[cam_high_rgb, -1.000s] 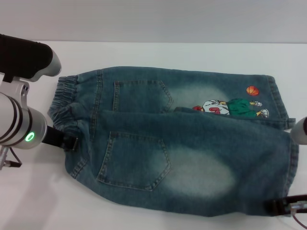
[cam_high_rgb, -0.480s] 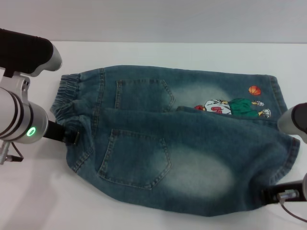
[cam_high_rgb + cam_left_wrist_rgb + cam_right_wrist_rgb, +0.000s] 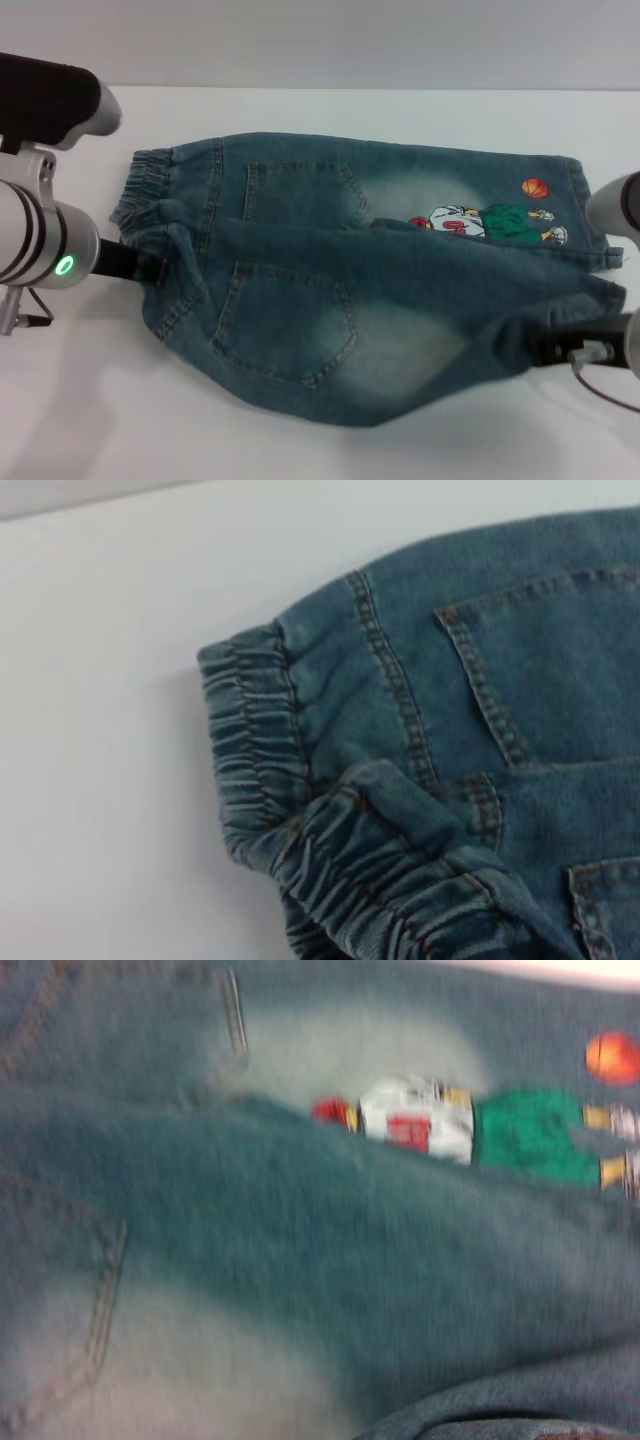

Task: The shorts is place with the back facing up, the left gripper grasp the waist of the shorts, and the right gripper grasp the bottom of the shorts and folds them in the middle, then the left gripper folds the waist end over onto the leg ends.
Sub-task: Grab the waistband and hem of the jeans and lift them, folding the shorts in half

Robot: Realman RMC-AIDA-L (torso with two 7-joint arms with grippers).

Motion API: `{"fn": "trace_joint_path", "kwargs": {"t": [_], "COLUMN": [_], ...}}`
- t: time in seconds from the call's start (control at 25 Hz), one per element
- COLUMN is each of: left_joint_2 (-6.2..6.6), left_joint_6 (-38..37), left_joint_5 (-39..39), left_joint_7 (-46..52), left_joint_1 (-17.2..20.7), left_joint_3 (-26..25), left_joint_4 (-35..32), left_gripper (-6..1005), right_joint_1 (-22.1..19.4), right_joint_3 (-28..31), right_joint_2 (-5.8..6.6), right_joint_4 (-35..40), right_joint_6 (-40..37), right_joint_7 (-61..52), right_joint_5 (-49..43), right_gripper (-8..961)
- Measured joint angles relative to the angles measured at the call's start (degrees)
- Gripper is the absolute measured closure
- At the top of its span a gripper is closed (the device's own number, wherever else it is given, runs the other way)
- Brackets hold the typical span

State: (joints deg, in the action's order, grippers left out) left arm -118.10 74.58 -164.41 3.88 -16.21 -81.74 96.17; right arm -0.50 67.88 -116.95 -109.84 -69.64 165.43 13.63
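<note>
Both ends of the near half point(image 3: 310, 310) are gripped and the far half lies flat. My left gripper keeps going to the far waist edge point(image 3: 150, 162) and lets go there.
The blue denim shorts point(image 3: 380, 290) lie back up on the white table point(image 3: 330, 110), waist to the left and legs to the right. My left gripper point(image 3: 155, 270) is shut on the near part of the ruffled waist point(image 3: 145, 190), which bunches up in the left wrist view point(image 3: 250, 750). My right gripper point(image 3: 545, 350) is shut on the near leg's hem, the bottom of the shorts point(image 3: 600, 300). The near half is raised and drapes over the far half, just short of the cartoon figure point(image 3: 480, 222) and orange basketball point(image 3: 537, 187). The right wrist view shows the same figure point(image 3: 470, 1125) past the lifted denim.
Bare white table surrounds the shorts, with a wide strip in front point(image 3: 200, 440) and the back edge along the far side. My left arm point(image 3: 40, 250) stands at the left and my right arm point(image 3: 615, 200) at the right edge.
Both grippers have moved away from the near edge, carrying the near half of the shorts up and over toward the far half. The near fold line has shifted farther back.
</note>
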Motion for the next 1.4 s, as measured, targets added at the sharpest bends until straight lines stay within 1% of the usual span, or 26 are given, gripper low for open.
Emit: {"fn": "trace_joint_path", "kwargs": {"t": [0.12,0.28,0.48,0.6,0.68,0.92,1.08,1.12,1.4], "left_joint_2": [0.07,0.05,0.00,0.01,-0.04,-0.01,0.00,0.00,-0.03], "left_joint_6": [-2.8,-7.7,-14.8,-18.7,-20.1,-26.1,-28.6,-31.0,-35.5], "left_joint_5": [-0.1,-0.1,0.0,0.1,0.2,2.4,3.3,4.2,5.8], "left_joint_7": [0.1,0.2,1.1,1.8,2.0,2.1,2.1,1.9,1.6], "left_joint_1": [1.1,3.4,6.3,7.2,7.4,6.7,6.0,5.0,2.4], "left_joint_3": [-0.5,-2.3,-3.2,-3.2,-3.2,-3.0,-2.8,-2.7,-2.9], "left_joint_4": [-0.2,-0.6,-0.6,-0.8,-1.0,-3.6,-5.2,-6.8,-10.5], "left_gripper": [773,772,772,772,774,774,767,765,753], "right_joint_1": [-0.6,-2.7,-6.4,-8.6,-9.6,-11.4,-12.1,-12.1,-12.1], "right_joint_3": [-0.7,-0.8,0.1,1.3,2.1,3.9,4.9,5.1,6.5], "right_joint_2": [0.11,-0.03,-0.82,-1.30,-1.37,-1.63,-1.79,-1.79,-1.88], "right_joint_4": [0.7,1.3,3.3,3.7,3.7,4.3,4.5,4.7,7.6], "right_joint_6": [4.7,11.3,20.8,26.0,28.7,35.9,38.7,39.2,43.9], "right_joint_7": [0.0,0.0,0.0,-0.1,-0.1,-0.4,-0.5,-0.6,-2.0], "right_joint_5": [-2.7,-7.2,-11.8,-12.8,-12.9,-13.0,-12.8,-12.7,-12.2], "right_gripper": [898,898,898,898,898,898,897,897,897]}}
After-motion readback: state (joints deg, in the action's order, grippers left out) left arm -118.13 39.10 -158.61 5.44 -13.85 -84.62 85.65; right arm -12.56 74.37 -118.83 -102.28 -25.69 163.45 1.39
